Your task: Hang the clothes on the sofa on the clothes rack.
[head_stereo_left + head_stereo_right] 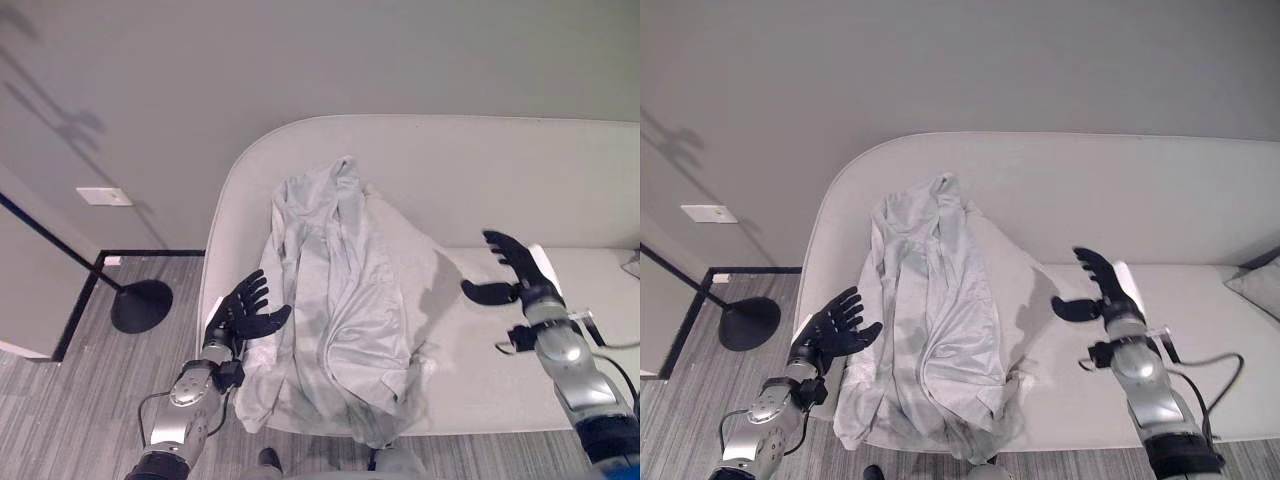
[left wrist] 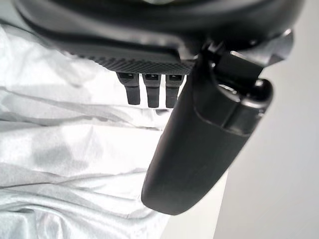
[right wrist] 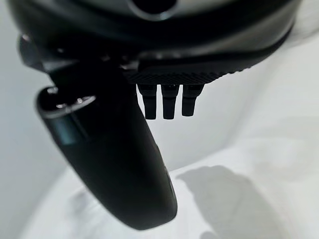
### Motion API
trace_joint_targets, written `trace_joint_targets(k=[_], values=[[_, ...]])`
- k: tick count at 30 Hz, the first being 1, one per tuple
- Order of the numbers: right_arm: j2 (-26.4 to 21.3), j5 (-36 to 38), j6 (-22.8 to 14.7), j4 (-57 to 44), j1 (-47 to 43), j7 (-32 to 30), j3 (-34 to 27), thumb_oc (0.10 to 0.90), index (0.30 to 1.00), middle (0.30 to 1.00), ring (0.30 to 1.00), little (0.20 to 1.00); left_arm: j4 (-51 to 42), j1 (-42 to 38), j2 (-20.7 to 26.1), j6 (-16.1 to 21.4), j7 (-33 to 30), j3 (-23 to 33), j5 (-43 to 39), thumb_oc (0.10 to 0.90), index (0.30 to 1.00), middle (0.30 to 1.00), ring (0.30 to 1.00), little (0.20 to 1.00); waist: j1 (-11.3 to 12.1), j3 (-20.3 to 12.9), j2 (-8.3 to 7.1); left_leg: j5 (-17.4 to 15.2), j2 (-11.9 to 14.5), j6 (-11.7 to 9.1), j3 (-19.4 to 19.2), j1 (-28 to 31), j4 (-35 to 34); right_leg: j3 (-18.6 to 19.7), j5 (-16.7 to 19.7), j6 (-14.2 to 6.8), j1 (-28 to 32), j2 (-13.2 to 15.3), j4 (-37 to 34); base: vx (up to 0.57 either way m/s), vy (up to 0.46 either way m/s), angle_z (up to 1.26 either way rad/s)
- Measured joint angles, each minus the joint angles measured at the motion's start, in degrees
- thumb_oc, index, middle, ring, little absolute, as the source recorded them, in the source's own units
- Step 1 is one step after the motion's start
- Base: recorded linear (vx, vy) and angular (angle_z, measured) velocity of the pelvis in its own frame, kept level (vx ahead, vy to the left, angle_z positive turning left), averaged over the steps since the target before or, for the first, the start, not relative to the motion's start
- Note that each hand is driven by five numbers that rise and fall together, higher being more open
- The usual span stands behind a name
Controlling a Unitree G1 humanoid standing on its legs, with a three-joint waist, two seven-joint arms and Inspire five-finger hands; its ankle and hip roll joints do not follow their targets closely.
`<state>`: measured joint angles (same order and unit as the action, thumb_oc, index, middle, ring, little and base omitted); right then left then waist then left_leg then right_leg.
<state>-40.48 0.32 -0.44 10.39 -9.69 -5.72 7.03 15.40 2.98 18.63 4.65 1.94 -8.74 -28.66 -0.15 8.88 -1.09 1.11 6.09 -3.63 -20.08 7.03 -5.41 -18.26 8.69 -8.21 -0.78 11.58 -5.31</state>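
Note:
The robot will uncover a cushion that stays on the sofa when it lifts the garment [image 1: 335,300], because a pale slanted edge [image 1: 418,230] sticks out beside the garment's folds.
A pale grey-white garment [image 1: 340,300] lies crumpled over the left end of the light sofa [image 1: 480,170], from the backrest down across the seat's front edge. My left hand [image 1: 243,312] hovers open just left of the garment, by the sofa's arm, apart from the cloth. The right hand [image 1: 512,268] is raised open above the seat, well right of the garment, and holds nothing. The left wrist view has folds of the garment [image 2: 60,164] past the straight fingers [image 2: 152,92]. Bare seat shows beyond the fingers [image 3: 169,102] in the right wrist view.
A black round stand base [image 1: 141,305] with a thin slanting pole rests on the striped grey carpet left of the sofa. A black-edged panel [image 1: 40,290] stands at the far left. A cushion corner [image 1: 1258,278] lies at the sofa's right end.

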Motion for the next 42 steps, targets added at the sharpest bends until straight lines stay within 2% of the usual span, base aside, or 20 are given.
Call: trace_joint_targets(k=[2,4,7,10,13,17,20,25,27,30,31,32,33,37,42], values=[[0.34,-0.05,-0.25,0.19,-4.28,0.62,4.80,0.800,0.900,0.900,0.900,0.900,-0.04,0.04,0.19,0.00,-0.02,0.01,0.01,0.800,0.900,0.900,0.900,0.900,1.49,-0.19,0.06,0.09,-0.25,-0.06,0.53,-0.31,0.03,-0.63,0.08,0.11,0.10,0.14,0.01,0.04,-0.018,0.15],[1.06,-0.11,-0.28,0.73,-5.61,1.15,6.95,0.800,0.900,0.900,0.900,0.900,-0.11,0.05,0.31,-0.02,0.00,0.00,0.02,0.800,0.900,0.900,0.900,0.900,2.02,-0.33,-0.05,0.16,-0.42,-0.02,1.34,-0.57,0.07,-1.41,0.12,0.14,0.35,0.28,0.02,0.02,-0.008,0.19],[3.30,-2.23,0.11,4.40,-9.26,1.79,11.78,0.800,0.900,0.900,0.900,0.900,-0.42,0.39,1.79,-0.01,-0.12,0.03,0.00,0.800,0.900,0.900,0.900,0.900,4.32,-0.54,-0.31,0.17,-0.60,0.02,1.89,-0.95,0.06,-1.99,0.12,0.14,0.52,0.60,0.03,-0.03,-0.020,0.13],[5.92,-3.65,0.55,16.03,-15.76,1.51,15.53,0.800,0.900,0.900,0.900,0.900,-1.18,-0.14,2.21,0.01,-0.21,-1.59,-0.08,0.800,0.900,0.900,0.900,0.900,4.58,-0.73,-0.53,0.56,-0.70,0.24,3.36,-2.05,0.06,-3.40,0.10,0.13,0.32,0.86,0.02,-0.07,-0.014,0.23],[6.93,-6.59,2.40,22.59,-17.56,1.21,15.58,0.800,0.900,0.900,0.900,0.900,-4.45,0.12,2.44,0.01,0.20,-3.42,-0.24,0.800,0.900,0.900,0.900,0.900,6.76,-0.74,-0.63,1.53,-1.11,0.53,4.44,-5.62,0.08,-4.49,0.32,-0.02,-2.37,1.35,0.02,-0.08,-0.009,0.27],[7.34,-10.90,3.03,23.56,-17.58,0.92,16.17,0.800,0.900,0.900,0.900,0.900,-4.45,-0.13,3.40,0.02,0.16,-3.54,-0.35,0.800,0.900,0.900,0.900,0.900,6.88,0.96,-0.36,1.98,-1.11,0.52,5.43,-7.20,0.08,-5.34,0.45,0.10,-3.41,1.39,0.02,-0.05,-0.005,0.11],[7.29,-13.67,3.02,23.56,-18.29,0.07,16.39,0.800,0.900,0.900,0.900,0.900,-4.43,-0.11,3.81,0.01,0.15,-3.73,-0.45,0.800,0.900,0.900,0.900,0.900,6.05,2.57,0.02,2.35,-1.04,0.43,6.13,-8.83,0.08,-6.10,0.53,0.20,-4.53,1.38,0.02,-0.04,0.015,0.11],[7.14,-26.96,2.75,23.97,-19.59,-3.50,16.90,0.800,0.900,0.900,0.900,0.900,-4.69,-3.13,4.19,0.37,0.14,-3.67,-0.46,0.800,0.900,0.900,0.900,0.900,5.98,4.66,1.11,2.59,-1.03,0.34,6.55,-11.52,0.09,-6.52,0.69,0.36,-6.88,1.41,0.03,-0.01,0.013,0.04],[7.10,-28.77,2.76,25.21,-20.45,-4.06,17.62,0.800,0.900,0.900,0.900,0.900,-4.76,-3.76,4.33,0.38,0.13,-3.68,-0.44,0.800,0.900,0.900,0.900,0.900,5.95,4.75,1.19,2.59,-1.08,0.33,6.59,-11.79,0.09,-6.57,0.69,0.36,-7.11,1.45,0.03,0.01,0.023,0.04],[6.30,-38.41,3.65,24.40,-20.41,-6.17,17.70,0.800,0.900,0.900,0.900,0.900,-4.89,-5.40,4.68,1.10,-0.72,-3.60,-0.24,0.800,0.900,0.900,0.900,0.900,5.50,5.34,1.85,2.77,-1.16,0.24,7.65,-12.59,0.09,-7.60,0.68,0.36,-7.22,1.59,0.03,0.02,0.005,0.17],[6.23,-40.80,3.83,24.08,-20.38,-6.76,17.71,0.595,0.592,0.592,0.592,0.592,-4.92,-5.39,4.67,1.65,-1.15,-3.57,-0.21,0.800,0.900,0.900,0.900,0.900,5.35,5.57,2.16,2.77,-1.18,0.24,7.69,-12.65,0.08,-7.61,0.66,0.35,-7.22,1.61,0.02,0.02,0.002,0.04],[6.23,-42.52,4.03,23.70,-20.18,-7.20,17.73,0.467,0.401,0.401,0.401,0.401,-4.92,-5.36,4.65,1.65,-1.42,-3.61,-0.20,0.800,0.900,0.900,0.900,0.900,5.19,5.77,2.42,2.80,-1.19,0.20,7.80,-12.74,0.08,-7.71,0.66,0.35,-7.23,1.63,0.02,0.00,0.000,0.00],[6.23,-43.46,4.03,23.59,-19.85,-7.72,17.88,0.400,0.300,0.300,0.300,0.300,-4.92,-5.30,4.62,1.65,-1.52,-3.70,-0.19,0.800,0.900,0.900,0.900,0.900,5.17,5.84,2.53,2.81,-1.19,0.19,7.88,-12.75,0.08,-7.73,0.66,0.36,-7.24,1.63,0.02,0.00,0.000,0.00],[6.29,-45.09,4.17,23.76,-19.70,-9.82,18.25,0.400,0.300,0.300,0.300,0.300,-4.96,-5.22,4.61,1.66,-1.81,-3.71,-0.04,0.800,0.900,0.900,0.900,0.900,4.75,6.05,2.89,2.85,-1.20,0.14,7.93,-12.91,0.08,-7.84,0.65,0.36,-7.33,1.66,0.02,0.00,0.000,0.00],[6.33,-44.92,5.11,23.26,-19.32,-11.32,15.78,0.400,0.300,0.300,0.300,0.300,-6.46,-5.24,4.62,1.66,-2.57,-3.68,0.02,0.800,0.900,0.900,0.900,0.900,4.76,6.15,3.18,3.00,-1.28,0.16,8.01,-13.77,0.10,-7.85,0.65,0.37,-8.16,1.72,0.03,0.00,0.000,0.00]])
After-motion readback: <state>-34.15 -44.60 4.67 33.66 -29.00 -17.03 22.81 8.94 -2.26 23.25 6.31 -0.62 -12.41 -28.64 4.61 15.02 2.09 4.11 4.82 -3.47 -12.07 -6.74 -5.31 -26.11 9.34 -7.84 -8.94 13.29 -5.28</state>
